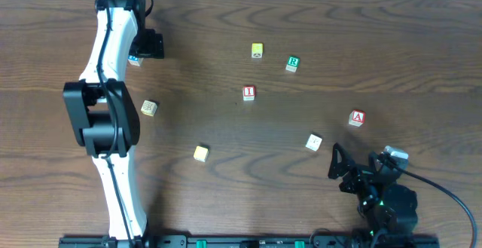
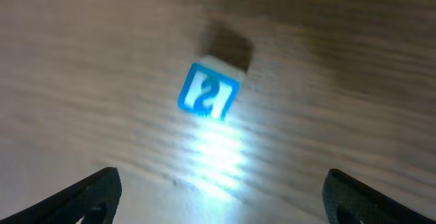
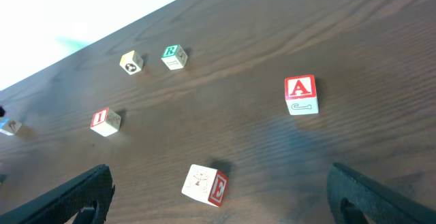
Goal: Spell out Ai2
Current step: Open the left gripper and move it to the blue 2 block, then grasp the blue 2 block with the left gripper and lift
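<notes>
My left gripper should continue to go toward the blue "2" cube (image 2: 210, 90) until the fingers are on either side (image 2: 184, 88) of it, as the cube lies alone ahead of the gripper's open fingers.
The blue "2" cube (image 2: 208, 91) lies on the table ahead of my open left gripper (image 2: 221, 193), lit by its lamp and not between the fingers. In the overhead view it peeks out at the left gripper (image 1: 147, 46) as a small blue-edged cube (image 1: 135, 59). The red "I" cube (image 1: 249, 93) sits mid-table and also shows in the right wrist view (image 3: 104, 120). The red "A" cube (image 1: 357, 117) lies at the right, ahead of my right gripper (image 1: 343, 171); it also shows in the right wrist view (image 3: 300, 94). The right gripper (image 3: 221, 193) is open and empty.
A green "R" cube (image 1: 292, 63) and a yellow cube (image 1: 257, 50) lie at the back. A cream cube with a red "E" side (image 3: 206, 184) sits just ahead of the right gripper. A pale cube (image 1: 149, 108) and a yellow cube (image 1: 200, 153) lie left of centre.
</notes>
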Controlling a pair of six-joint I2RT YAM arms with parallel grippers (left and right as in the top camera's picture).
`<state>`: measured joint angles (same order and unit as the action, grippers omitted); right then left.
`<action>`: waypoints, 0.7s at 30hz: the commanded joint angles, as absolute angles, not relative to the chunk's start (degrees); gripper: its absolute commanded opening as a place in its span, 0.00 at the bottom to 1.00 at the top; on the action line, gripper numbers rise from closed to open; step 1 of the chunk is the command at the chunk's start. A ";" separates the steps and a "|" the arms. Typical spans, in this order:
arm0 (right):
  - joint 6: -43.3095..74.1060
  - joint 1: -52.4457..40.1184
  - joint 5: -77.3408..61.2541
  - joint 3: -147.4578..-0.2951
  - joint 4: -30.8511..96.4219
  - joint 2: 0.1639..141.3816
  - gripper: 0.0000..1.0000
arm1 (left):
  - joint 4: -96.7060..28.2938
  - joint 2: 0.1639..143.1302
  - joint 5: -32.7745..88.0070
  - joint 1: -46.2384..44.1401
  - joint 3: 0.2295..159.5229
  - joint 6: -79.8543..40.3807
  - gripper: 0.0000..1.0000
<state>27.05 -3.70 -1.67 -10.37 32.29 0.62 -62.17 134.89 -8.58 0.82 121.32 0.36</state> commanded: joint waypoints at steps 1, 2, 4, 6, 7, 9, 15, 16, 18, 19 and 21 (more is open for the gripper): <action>28.27 -3.31 -1.96 -10.22 32.36 0.34 0.99 | -60.60 136.90 -8.91 1.54 121.12 7.40 0.95; 28.27 -3.31 -1.98 -10.22 32.38 0.34 0.99 | -60.27 137.36 -8.03 1.76 121.12 9.37 0.95; 28.27 -3.31 -1.96 -10.22 32.36 0.34 0.99 | -60.14 138.41 -5.30 2.26 121.12 15.49 1.00; 28.27 -3.31 -1.96 -10.22 32.34 0.34 0.99 | -60.14 139.17 -3.66 2.85 121.12 20.10 0.88; 28.27 -3.31 -1.96 -10.22 32.34 0.34 0.99 | -60.07 139.41 -3.27 3.20 121.12 21.69 0.86; 28.27 -3.31 -1.96 -10.22 32.36 0.34 0.99 | -59.61 139.59 -3.25 3.88 121.12 21.89 0.89; 28.27 -3.29 -0.64 -10.22 32.34 0.34 0.99 | -59.05 140.00 0.60 6.74 121.12 22.13 0.97; 28.27 -3.29 -0.64 -10.22 32.34 0.34 0.99 | -58.74 140.16 1.65 7.25 121.12 22.24 0.97; 28.27 -3.29 -0.67 -10.22 32.36 0.34 0.99 | -58.00 140.22 3.70 7.97 121.12 22.33 0.98; 28.27 -3.29 -0.67 -10.22 32.36 0.34 0.99 | -57.56 140.22 4.60 8.25 121.12 22.33 0.99; 28.27 -3.29 -0.67 -10.22 32.36 0.34 0.99 | -56.82 140.22 5.98 8.47 121.12 22.33 1.00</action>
<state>27.24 -3.70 -1.48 -10.37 32.29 0.62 -57.10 139.11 2.24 8.16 121.32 21.30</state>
